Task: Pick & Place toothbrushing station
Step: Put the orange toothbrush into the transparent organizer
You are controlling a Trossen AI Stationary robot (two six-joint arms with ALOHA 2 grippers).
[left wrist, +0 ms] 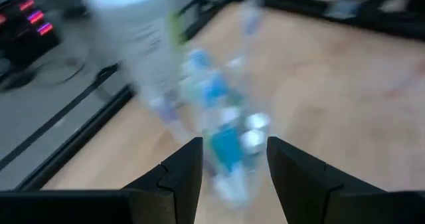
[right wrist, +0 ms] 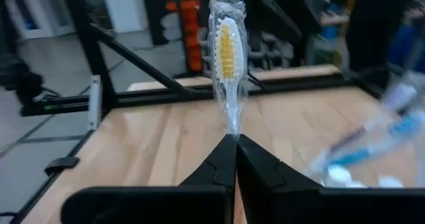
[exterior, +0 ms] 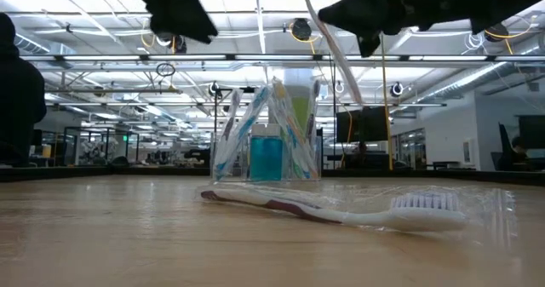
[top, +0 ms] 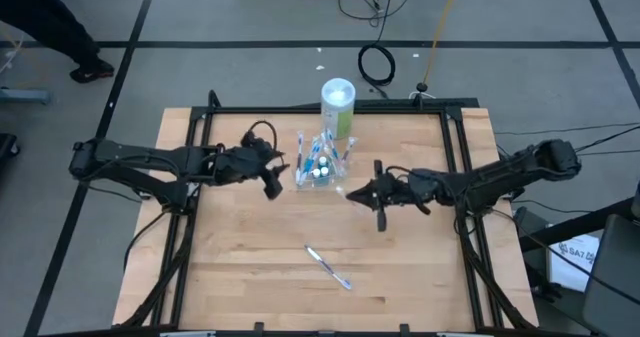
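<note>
I should take the wrapped toothbrush below the head (right wrist: 232,111) with my left gripper before placing it, because it slants in my right gripper with its handle (exterior: 344,66) away from the cup.
The clear plastic cup (top: 318,169) stands on its base on the wooden table toward the far edge. It holds several pastel toothbrushes and small blue white-capped tubes, and it also shows in the low view (exterior: 268,146). My left gripper (top: 276,181) is open just left of the cup. In the left wrist view (left wrist: 232,177) the cup (left wrist: 222,141) lies ahead between the fingers. My right gripper (top: 352,193) hangs right of the cup, shut on a wrapped toothbrush with yellow bristles (right wrist: 227,44). Another wrapped toothbrush (top: 328,267) lies flat on the table nearer the front. My right gripper pinches the wrapped toothbrush between its two fingertips at the neck, just below the head (right wrist: 231,127). The head sticks up above the fingertips, roughly square to the fingers. The rest of the handle is hidden behind the fingers. The brush (exterior: 332,44) is tilted and lifted clear of the table.
A taller white-and-green canister (top: 338,105) stands just behind the cup at the table's far edge. The black frame rails (top: 455,147) run along the table's sides. A person's leg (top: 60,32) shows on the floor at far left. Bare wood lies around the lying toothbrush (exterior: 341,209).
</note>
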